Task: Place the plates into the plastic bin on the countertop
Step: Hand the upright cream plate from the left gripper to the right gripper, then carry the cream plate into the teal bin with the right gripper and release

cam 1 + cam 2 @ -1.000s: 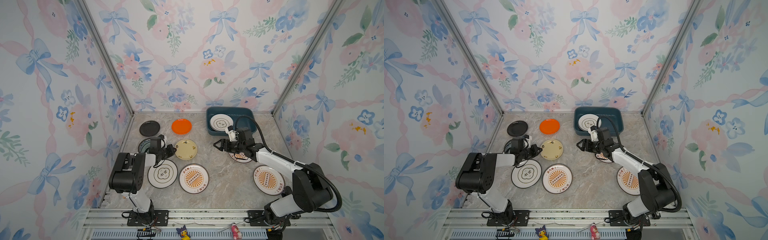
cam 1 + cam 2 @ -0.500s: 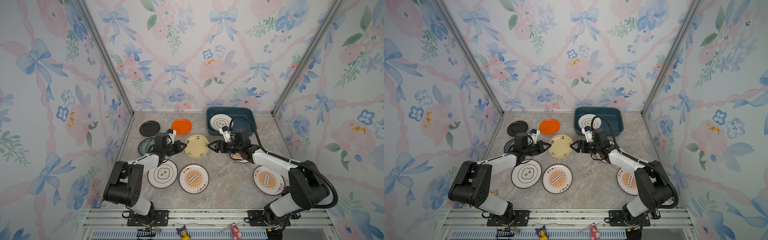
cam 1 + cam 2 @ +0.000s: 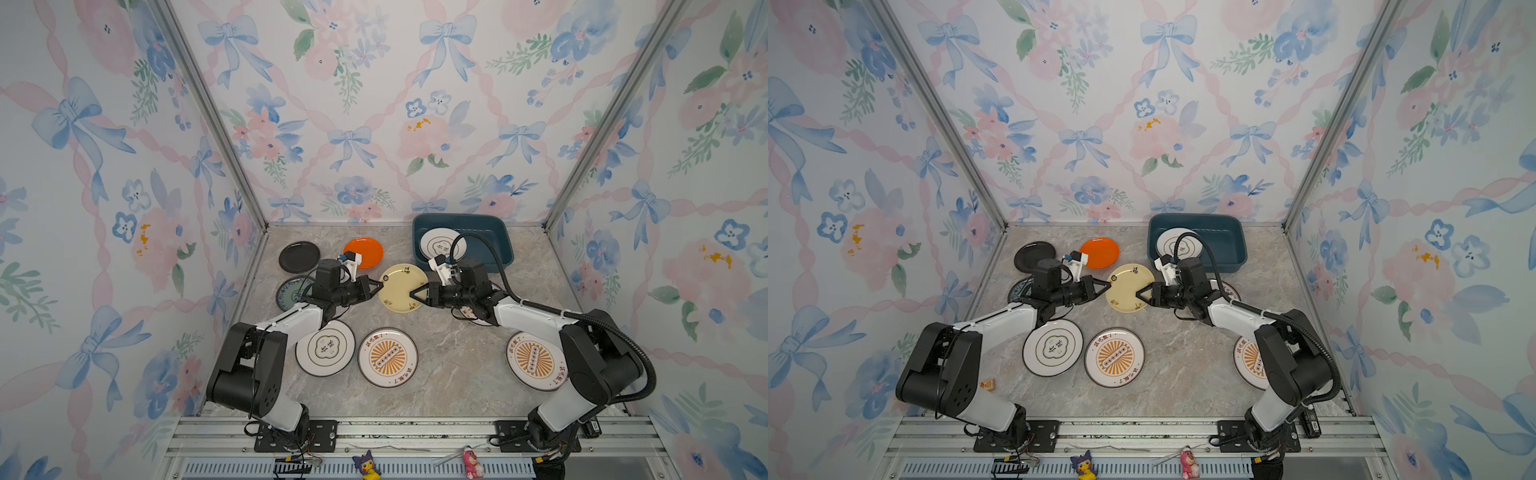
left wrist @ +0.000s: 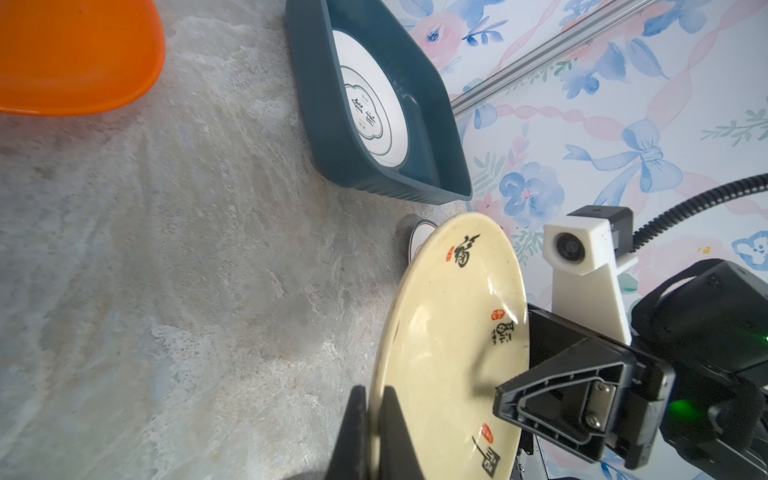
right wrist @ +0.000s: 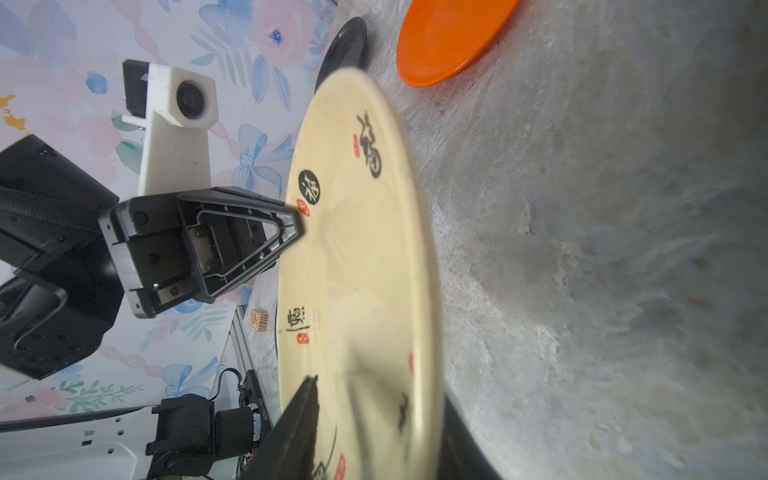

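The plastic bin (image 3: 461, 241) is on the right gripper's side, so the robot's left gripper should pass the yellow plate to the right gripper for the bin's empty end (image 3: 489, 238).
A yellow plate (image 3: 401, 286) (image 3: 1127, 289) hangs tilted above the countertop (image 3: 449, 365), between both arms. My left gripper (image 3: 376, 287) (image 4: 374, 399) is shut on its left rim. My right gripper (image 3: 415, 293) (image 5: 378, 390) straddles the opposite rim, one finger on each face. Motion blur hides whether they press. The dark teal plastic bin (image 3: 494, 237) (image 4: 332, 124) stands at the back right and holds a white plate with a cloud emblem (image 3: 440, 245). Other plates lie flat: orange (image 3: 363, 252), black (image 3: 299, 257), teal-patterned (image 3: 291, 293), white emblem (image 3: 326, 347) and two sunburst ones (image 3: 388, 357) (image 3: 534, 359).
Another plate (image 3: 469, 313) lies mostly hidden under my right arm. A small wooden block (image 3: 988, 384) sits by the left arm's base. Floral walls close in the left, back and right sides, and a metal rail runs along the front.
The left gripper lifted the yellow plate off the countertop and carried it toward the middle. The right gripper moved left to the plate's other rim, and its jaws narrowed around it.
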You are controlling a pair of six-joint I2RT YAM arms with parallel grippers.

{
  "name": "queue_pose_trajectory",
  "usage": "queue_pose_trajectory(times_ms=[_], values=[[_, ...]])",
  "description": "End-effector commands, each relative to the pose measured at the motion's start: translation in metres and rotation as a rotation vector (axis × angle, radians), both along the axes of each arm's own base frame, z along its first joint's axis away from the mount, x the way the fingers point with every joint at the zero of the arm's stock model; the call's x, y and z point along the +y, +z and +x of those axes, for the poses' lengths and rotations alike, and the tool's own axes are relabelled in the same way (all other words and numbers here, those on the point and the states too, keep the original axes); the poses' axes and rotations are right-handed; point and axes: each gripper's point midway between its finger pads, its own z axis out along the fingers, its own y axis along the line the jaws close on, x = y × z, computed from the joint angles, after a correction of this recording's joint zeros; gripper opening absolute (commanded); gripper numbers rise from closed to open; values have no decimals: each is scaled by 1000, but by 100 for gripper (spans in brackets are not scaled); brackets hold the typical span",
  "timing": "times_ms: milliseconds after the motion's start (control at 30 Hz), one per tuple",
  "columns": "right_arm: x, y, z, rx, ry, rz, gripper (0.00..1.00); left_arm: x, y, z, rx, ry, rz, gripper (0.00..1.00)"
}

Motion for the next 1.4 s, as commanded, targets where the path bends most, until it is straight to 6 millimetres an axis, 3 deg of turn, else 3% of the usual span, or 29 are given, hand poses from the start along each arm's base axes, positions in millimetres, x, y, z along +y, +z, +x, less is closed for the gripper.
queue_pose_trajectory(times_ms=[0, 267, 467, 567, 733, 833, 900, 933, 967, 1167, 1367], values=[[11, 20, 4, -30, 16, 66, 32, -7, 19, 2, -39, -21, -27, 0], [7, 19, 11, -17, -12, 20, 6, -6, 16, 0, -36, -17, -19, 3], [-19, 19, 26, -16, -71, -75, 2, -4, 16, -1, -46, -14, -12, 28], [-51, 30, 41, -22, -148, -131, 0, -3, 16, -3, -56, -10, -2, 42], [-124, 50, 77, -10, -348, -210, 0, 0, 15, -6, -69, -7, 19, 55], [-166, 57, 96, -3, -456, -273, 0, 1, 16, -8, -79, -7, 24, 68], [-195, 59, 110, -6, -529, -338, 0, 3, 21, -7, -102, 2, 30, 83], [-209, 58, 117, 0, -567, -378, 0, 4, 25, -8, -113, 5, 32, 98], [-223, 56, 124, 6, -601, -410, 0, 7, 13, -13, -91, 12, 45, 98], [-276, 35, 162, 63, -720, -536, 0, 17, 13, -15, -97, 32, 56, 98], [-297, 8, 190, 117, -744, -591, 0, 27, 7, -18, -86, 49, 60, 98]])
